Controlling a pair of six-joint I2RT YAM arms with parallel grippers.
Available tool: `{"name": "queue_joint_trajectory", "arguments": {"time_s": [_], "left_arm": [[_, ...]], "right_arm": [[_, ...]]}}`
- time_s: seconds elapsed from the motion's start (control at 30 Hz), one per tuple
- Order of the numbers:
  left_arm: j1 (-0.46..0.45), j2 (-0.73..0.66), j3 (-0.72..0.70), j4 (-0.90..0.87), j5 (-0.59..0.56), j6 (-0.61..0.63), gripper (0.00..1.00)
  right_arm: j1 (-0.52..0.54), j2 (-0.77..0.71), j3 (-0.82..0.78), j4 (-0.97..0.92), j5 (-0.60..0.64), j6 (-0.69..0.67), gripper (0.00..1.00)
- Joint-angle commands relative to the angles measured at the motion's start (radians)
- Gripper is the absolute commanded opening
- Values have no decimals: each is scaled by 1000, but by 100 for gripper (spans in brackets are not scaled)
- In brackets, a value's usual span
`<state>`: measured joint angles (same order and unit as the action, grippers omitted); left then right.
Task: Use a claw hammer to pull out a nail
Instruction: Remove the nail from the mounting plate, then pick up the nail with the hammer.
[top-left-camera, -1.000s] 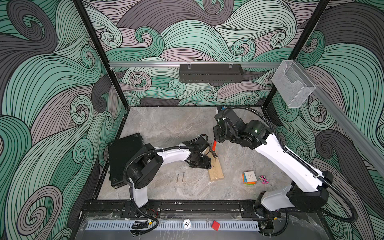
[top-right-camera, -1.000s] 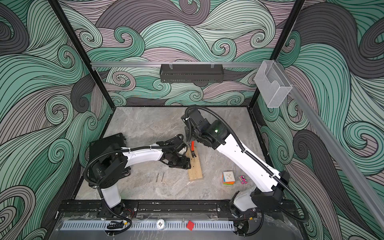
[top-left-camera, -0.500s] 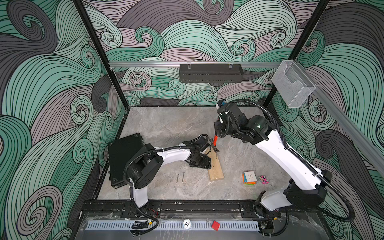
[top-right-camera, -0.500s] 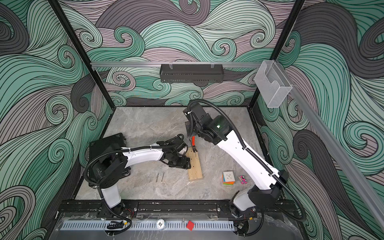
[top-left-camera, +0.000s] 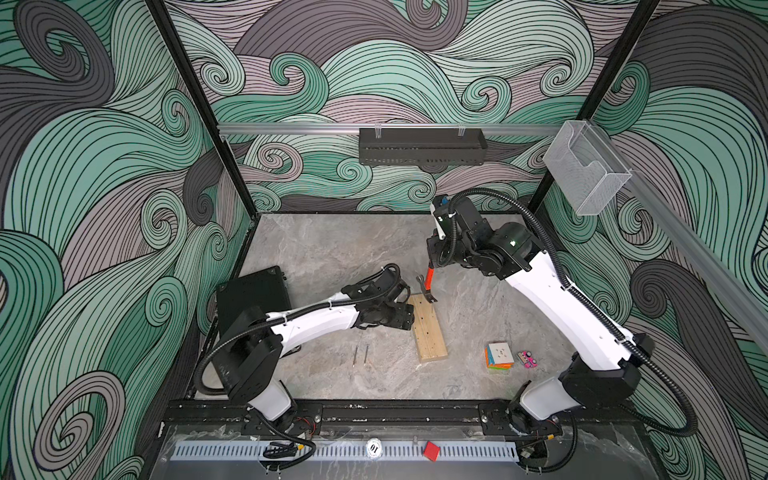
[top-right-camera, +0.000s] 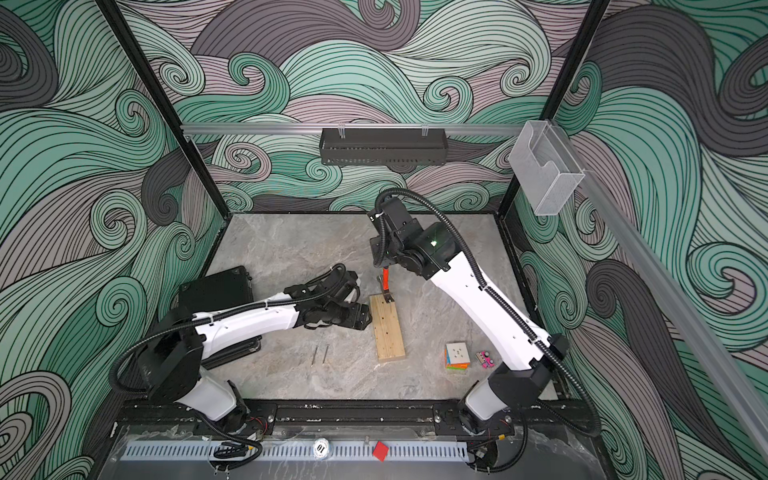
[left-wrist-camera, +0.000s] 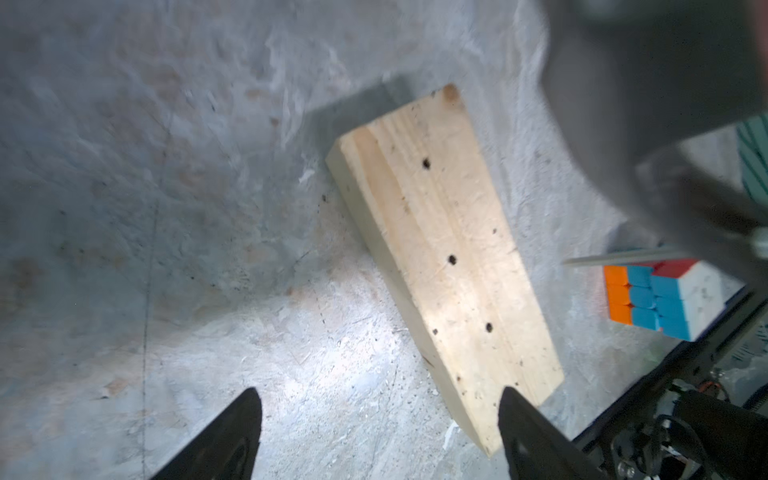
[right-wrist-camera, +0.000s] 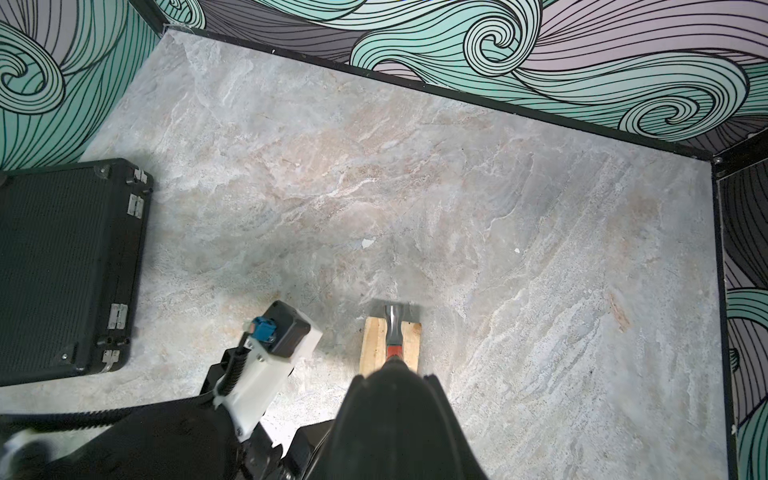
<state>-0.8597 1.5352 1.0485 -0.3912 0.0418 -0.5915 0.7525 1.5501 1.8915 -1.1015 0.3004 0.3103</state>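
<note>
The grey nail sticks out of the hammer's claw (top-left-camera: 432, 298), clear of the block. My left gripper should keep moving closer until its fingers close on the shank (left-wrist-camera: 588, 260).
The claw hammer (top-left-camera: 428, 280) hangs head-down over the far end of the pale wooden block (top-left-camera: 428, 328), its grey head (right-wrist-camera: 395, 316) well above the wood. My right gripper (top-left-camera: 435, 261) is shut on its black handle above the orange-red shaft (right-wrist-camera: 392, 351). My left gripper (left-wrist-camera: 380, 415) stands open at the block's left edge, one finger (left-wrist-camera: 523, 424) over the block's near corner. The block (left-wrist-camera: 449, 249) shows only empty holes. A thin grey nail (left-wrist-camera: 623, 258) pokes out beside a blurred dark shape close to the lens.
Two loose nails (top-left-camera: 361, 354) lie on the stone floor left of the block. A colour cube (top-left-camera: 498, 355) and a small pink piece (top-left-camera: 527, 358) sit to its right. A black case (top-left-camera: 253, 299) lies at the left wall.
The right arm has lifted the hammer's head off the block's far end and drawn it toward the back wall. The left gripper's jaws have widened a little.
</note>
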Motion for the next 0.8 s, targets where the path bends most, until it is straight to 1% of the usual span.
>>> {"name": "queue_joint_trajectory", "arguments": {"time_s": [0.0, 0.17, 0.27, 0.4, 0.53, 0.7, 0.77], "left_arm": [[4, -58, -17, 70, -55, 31, 92], [7, -104, -43, 153, -16, 54, 98], [8, -101, -43, 170, 11, 63, 99], [8, -81, -35, 192, 53, 71, 99], [7, -51, -35, 244, 124, 92, 99], [6, -43, -54, 349, 123, 94, 98], [7, -31, -43, 351, 117, 101, 95]], "right_arm": [[-17, -2, 56, 30, -35, -10, 6], [-40, 15, 88, 26, -90, -10, 6], [-48, 24, 114, 25, -106, -14, 7], [-56, 24, 136, 22, -126, -19, 8], [-71, 27, 158, 11, -161, -15, 8], [-83, 33, 181, -1, -185, -7, 8], [-83, 33, 189, 0, -184, -9, 8]]}}
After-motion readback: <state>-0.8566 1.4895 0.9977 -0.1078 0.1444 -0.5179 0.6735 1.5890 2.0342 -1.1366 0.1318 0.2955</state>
